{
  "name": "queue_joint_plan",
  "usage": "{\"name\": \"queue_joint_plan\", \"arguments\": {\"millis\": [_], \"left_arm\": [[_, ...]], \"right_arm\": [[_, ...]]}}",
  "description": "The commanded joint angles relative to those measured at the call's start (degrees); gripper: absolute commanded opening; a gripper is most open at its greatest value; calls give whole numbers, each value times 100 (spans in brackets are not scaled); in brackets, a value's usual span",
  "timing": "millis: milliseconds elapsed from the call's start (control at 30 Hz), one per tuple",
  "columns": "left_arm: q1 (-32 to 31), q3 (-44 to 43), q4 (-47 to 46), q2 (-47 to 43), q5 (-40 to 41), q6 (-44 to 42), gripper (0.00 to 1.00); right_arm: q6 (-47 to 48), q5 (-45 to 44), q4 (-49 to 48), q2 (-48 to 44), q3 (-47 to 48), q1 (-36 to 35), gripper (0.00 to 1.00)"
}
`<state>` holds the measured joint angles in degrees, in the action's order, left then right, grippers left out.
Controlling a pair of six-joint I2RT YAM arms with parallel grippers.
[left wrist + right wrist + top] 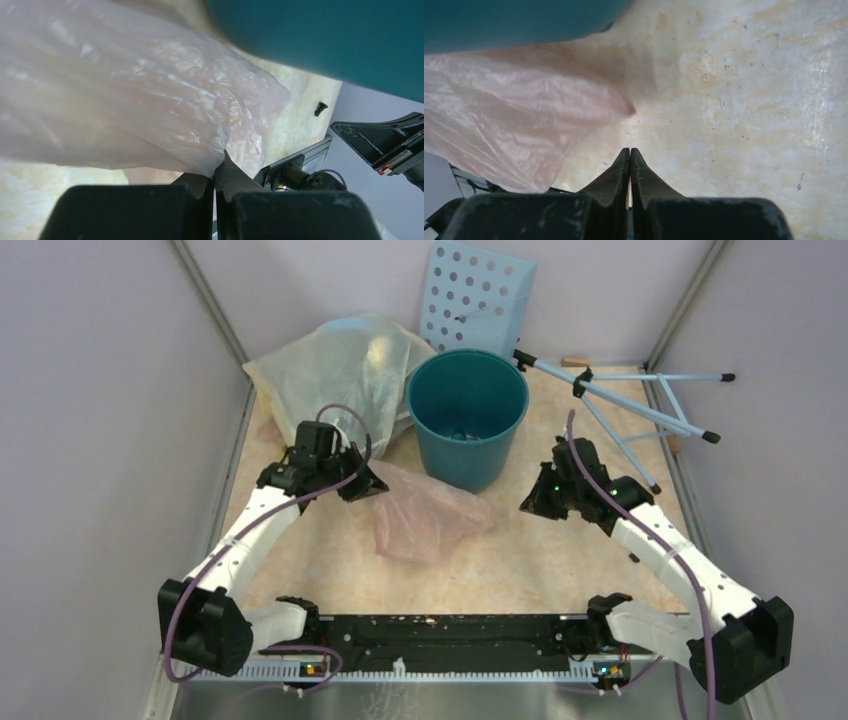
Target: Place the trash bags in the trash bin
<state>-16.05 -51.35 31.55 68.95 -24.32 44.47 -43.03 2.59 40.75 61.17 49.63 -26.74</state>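
My right gripper needs to take hold of the bag's loose end (468,520) before my left gripper opens, because my left gripper has the pale-pink trash bag only by its edge (393,485).
The pale-pink trash bag (425,515) lies crumpled on the table just in front of the teal-green trash bin (468,420), which stands upright and open. My left gripper (368,483) is shut on the bag's left edge; the left wrist view shows the bag (140,95) pinched between the fingertips (231,172), with the bin's wall (325,35) above. My right gripper (530,502) is shut and empty, right of the bin and apart from the bag. The right wrist view shows the bag (509,120) to the left of the shut gripper (630,152) and the bin (509,20) at the top.
A large yellowish-clear sack (340,370) bulges at the back left against the bin. A light-blue panel with round holes (475,295) leans on the back wall. A folded light-blue stand (640,405) lies at the back right. Walls enclose three sides.
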Motion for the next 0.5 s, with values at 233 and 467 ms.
{"name": "queue_joint_plan", "arguments": {"millis": [233, 467], "left_arm": [[-2, 71, 856, -809, -659, 468, 0], [-18, 647, 387, -1328, -1275, 1552, 0]], "right_arm": [[983, 2109, -1794, -873, -463, 46, 50], [639, 2107, -2598, -1237, -1348, -349, 64]]}}
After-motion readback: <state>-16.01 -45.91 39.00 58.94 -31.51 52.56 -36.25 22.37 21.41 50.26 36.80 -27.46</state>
